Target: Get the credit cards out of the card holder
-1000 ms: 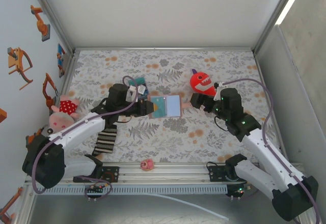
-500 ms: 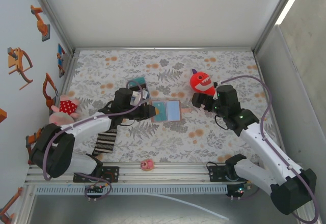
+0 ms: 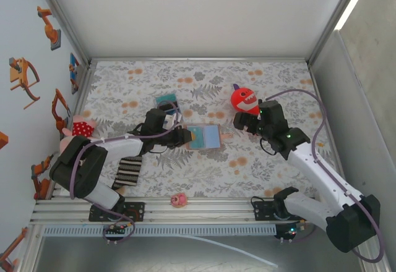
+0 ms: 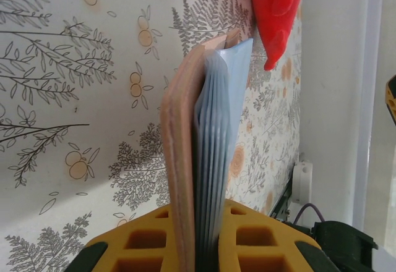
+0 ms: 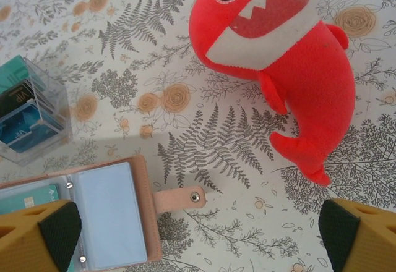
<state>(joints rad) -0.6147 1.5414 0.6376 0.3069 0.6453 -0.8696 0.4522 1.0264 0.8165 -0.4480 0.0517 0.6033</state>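
Note:
The cover and fanned sleeves are pinched on edge in my left gripper, so it should put them down flat and hold them steady while my right gripper reaches the teal card.
The card holder lies open over the floral mat, tan cover down and blue sleeves up. My left gripper is shut on its left edge. In the left wrist view the card holder stands edge-on between my yellow fingers, its blue sleeves fanned. In the right wrist view the card holder is at the lower left, a teal card in one sleeve, and the snap tab points right. My right gripper is open above the mat, just right of the tab, holding nothing.
A red shark toy lies behind the right gripper. A clear box of teal and blue cards sits behind the left gripper. A pig plush, a striped sock and a small pink toy lie left and near.
The left gripper has brought the card holder slightly nearer and lower, so it lies flatter. The right arm has swung its wrist a little back and left; its gripper stays open.

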